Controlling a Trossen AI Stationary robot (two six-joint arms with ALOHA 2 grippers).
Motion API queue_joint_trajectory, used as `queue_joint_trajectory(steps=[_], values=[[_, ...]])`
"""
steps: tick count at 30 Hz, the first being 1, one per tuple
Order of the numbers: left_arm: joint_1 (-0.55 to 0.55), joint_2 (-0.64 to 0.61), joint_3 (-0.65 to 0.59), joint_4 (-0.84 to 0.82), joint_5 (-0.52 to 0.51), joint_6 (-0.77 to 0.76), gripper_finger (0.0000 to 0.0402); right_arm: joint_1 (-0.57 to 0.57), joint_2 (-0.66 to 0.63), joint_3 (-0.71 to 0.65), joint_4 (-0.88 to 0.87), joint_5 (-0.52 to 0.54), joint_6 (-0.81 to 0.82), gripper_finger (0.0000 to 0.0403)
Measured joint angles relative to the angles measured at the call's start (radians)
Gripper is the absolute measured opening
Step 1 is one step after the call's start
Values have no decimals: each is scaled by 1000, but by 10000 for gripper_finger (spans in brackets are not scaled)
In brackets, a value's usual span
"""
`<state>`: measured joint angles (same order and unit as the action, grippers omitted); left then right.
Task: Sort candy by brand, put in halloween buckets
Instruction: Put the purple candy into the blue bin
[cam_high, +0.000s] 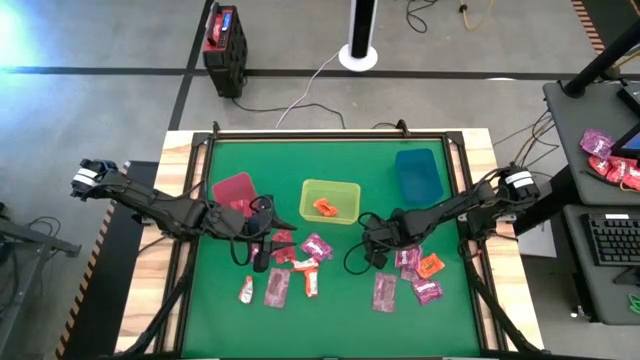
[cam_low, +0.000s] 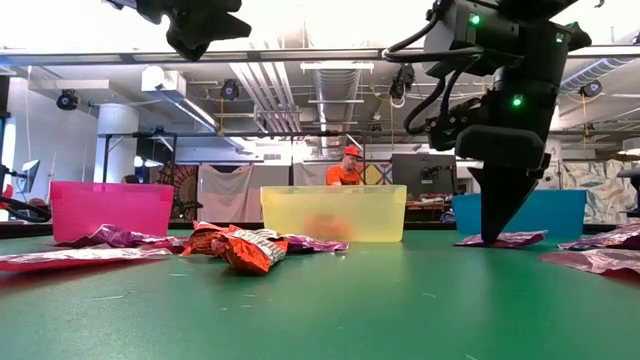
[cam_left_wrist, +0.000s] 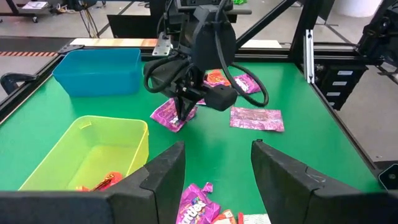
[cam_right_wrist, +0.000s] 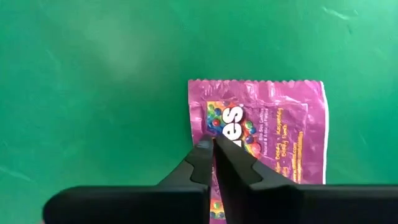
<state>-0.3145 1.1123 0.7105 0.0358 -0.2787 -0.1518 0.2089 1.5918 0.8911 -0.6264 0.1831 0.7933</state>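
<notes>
The fingers of my right gripper come together on the magenta packet's flat side (cam_right_wrist: 203, 126) close to its long edge, so I should back away, open wide and fit my fingers around the packet's width (cam_right_wrist: 264, 129).
Several candy packets lie on the green table. My right gripper (cam_high: 378, 250) points steeply down, shut on a magenta packet (cam_right_wrist: 261, 130) that lies flat right of centre; the low view shows it (cam_low: 505, 239) under the fingertips. My left gripper (cam_left_wrist: 217, 180) hangs open above the table between the red bucket (cam_high: 233, 190) and the yellow-green bucket (cam_high: 330, 200), touching nothing. An orange packet (cam_high: 322, 207) lies in the yellow-green bucket. The teal-blue bucket (cam_high: 418, 172) stands at the far right. More packets lie in a group (cam_high: 300, 265) near the left gripper and in another (cam_high: 420, 275) near the right one. My right gripper has its two fingertips closed together on the magenta packet's printed face, close to one long edge (cam_right_wrist: 208, 134). The fingers come from above, slanting steeply down. How much wrapper is caught between them is hidden by the fingers. The packet lies flat on the table.
A black box with a red top (cam_high: 224, 40) and a white disc with a pole (cam_high: 358, 50) stand on the floor beyond the table. A side table at the right (cam_high: 605, 160) holds more candy. A person (cam_low: 345, 170) shows far behind the buckets.
</notes>
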Motion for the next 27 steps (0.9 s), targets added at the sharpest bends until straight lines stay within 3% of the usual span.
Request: queue_joint_trajectory(steps=[10,14,22,27], values=[[0,1,0,1,0,-7,168,6,-107,-17,-65,39,-46,27],[0,1,0,2,0,-7,168,-8,-100,-22,-40,25,19,84],[0,1,-1,2,0,2,168,-20,-53,-31,64,51,-110,229],[0,1,-3,2,0,3,168,-29,3,-30,60,53,-106,268]])
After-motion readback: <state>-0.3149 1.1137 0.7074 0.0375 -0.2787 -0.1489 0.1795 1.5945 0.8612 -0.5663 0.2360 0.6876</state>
